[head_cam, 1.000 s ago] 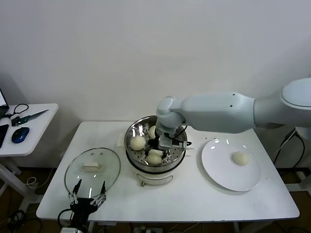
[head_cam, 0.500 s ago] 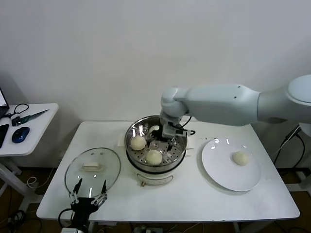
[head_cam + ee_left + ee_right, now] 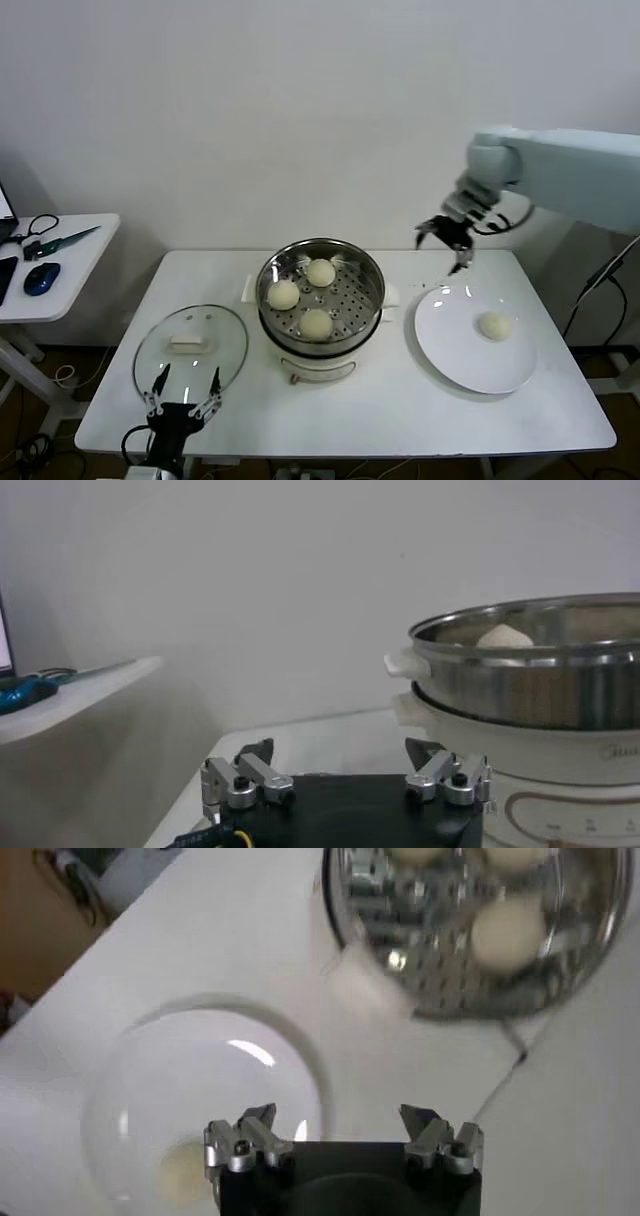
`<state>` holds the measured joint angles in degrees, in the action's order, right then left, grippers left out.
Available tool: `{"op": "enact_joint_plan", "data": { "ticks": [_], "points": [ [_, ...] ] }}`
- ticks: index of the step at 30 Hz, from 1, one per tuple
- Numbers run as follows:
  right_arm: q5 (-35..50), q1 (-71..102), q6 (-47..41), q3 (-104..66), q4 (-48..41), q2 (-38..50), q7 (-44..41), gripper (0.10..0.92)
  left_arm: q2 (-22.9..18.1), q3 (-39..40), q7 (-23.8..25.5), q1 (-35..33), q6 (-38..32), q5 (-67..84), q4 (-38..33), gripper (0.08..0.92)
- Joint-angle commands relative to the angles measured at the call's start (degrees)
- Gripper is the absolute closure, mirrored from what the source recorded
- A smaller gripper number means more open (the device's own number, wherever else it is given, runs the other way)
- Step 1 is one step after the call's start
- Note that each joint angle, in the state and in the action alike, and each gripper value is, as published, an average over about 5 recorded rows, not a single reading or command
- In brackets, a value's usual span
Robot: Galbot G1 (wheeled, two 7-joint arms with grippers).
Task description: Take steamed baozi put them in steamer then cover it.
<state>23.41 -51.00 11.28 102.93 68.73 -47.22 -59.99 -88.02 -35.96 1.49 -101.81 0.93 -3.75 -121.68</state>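
My right gripper is open and the last baozi (image 3: 495, 326) lies free on the white plate. The gripper should keep going down until its fingers straddle the baozi, and then close.
Three baozi (image 3: 321, 272) (image 3: 284, 294) (image 3: 317, 324) lie in the steel steamer (image 3: 368, 315) on its white cooker base at the table's middle. A fourth baozi (image 3: 494, 325) lies on the white plate (image 3: 450, 340) at the right. My right gripper (image 3: 444, 247) is open and empty in the air above the plate's far left edge. Its wrist view shows the plate (image 3: 150, 1098), the baozi (image 3: 185, 1170) and the steamer (image 3: 440, 988) below. The glass cover (image 3: 190, 345) with its white handle lies flat at the left. My left gripper (image 3: 182, 395) is open and empty at the table's front left edge.
A white side table (image 3: 60, 265) at the far left carries a blue mouse (image 3: 42, 277) and scissors (image 3: 55, 241). The wall stands close behind the table. In the left wrist view the steamer (image 3: 530, 680) sits ahead at the right.
My right gripper has left the steamer, risen and swung right to above the plate's far edge. A third baozi now lies in the steamer. The left arm has not moved.
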Motion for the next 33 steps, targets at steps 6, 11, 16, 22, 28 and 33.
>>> {"op": "enact_joint_plan", "data": {
  "ticks": [6,11,16,22,28,33],
  "points": [
    [-6.7,23.1,-11.7,-16.6,-12.3,15.5,-0.6,0.203,0.0,0.1,0.1,0.4,-0.1,0.3,0.2,0.177],
    [-11.9,32.4,-11.9,-25.5,-15.6,13.3,1.8,0.203,-0.3,0.5,0.1,0.7,-0.4,0.2,0.8,0.177],
    [-15.1,39.5,-12.1,-32.7,-18.7,10.6,3.9,0.203,-0.4,0.8,0.1,0.5,-0.7,0.0,1.4,0.177],
    [-15.7,44.3,-12.3,-38.1,-22.1,7.5,5.5,0.203,-0.5,0.7,0.0,0.4,-0.8,-0.1,1.5,0.177],
    [-16.0,44.9,-12.0,-39.7,-24.8,5.1,6.8,0.203,-0.3,0.6,0.0,0.1,-0.9,-0.1,1.7,0.177],
    [-15.6,44.8,-12.4,-39.7,-24.9,4.2,6.4,0.203,-0.3,0.6,0.0,0.0,-1.0,-0.1,1.8,0.177]
  ]
}}
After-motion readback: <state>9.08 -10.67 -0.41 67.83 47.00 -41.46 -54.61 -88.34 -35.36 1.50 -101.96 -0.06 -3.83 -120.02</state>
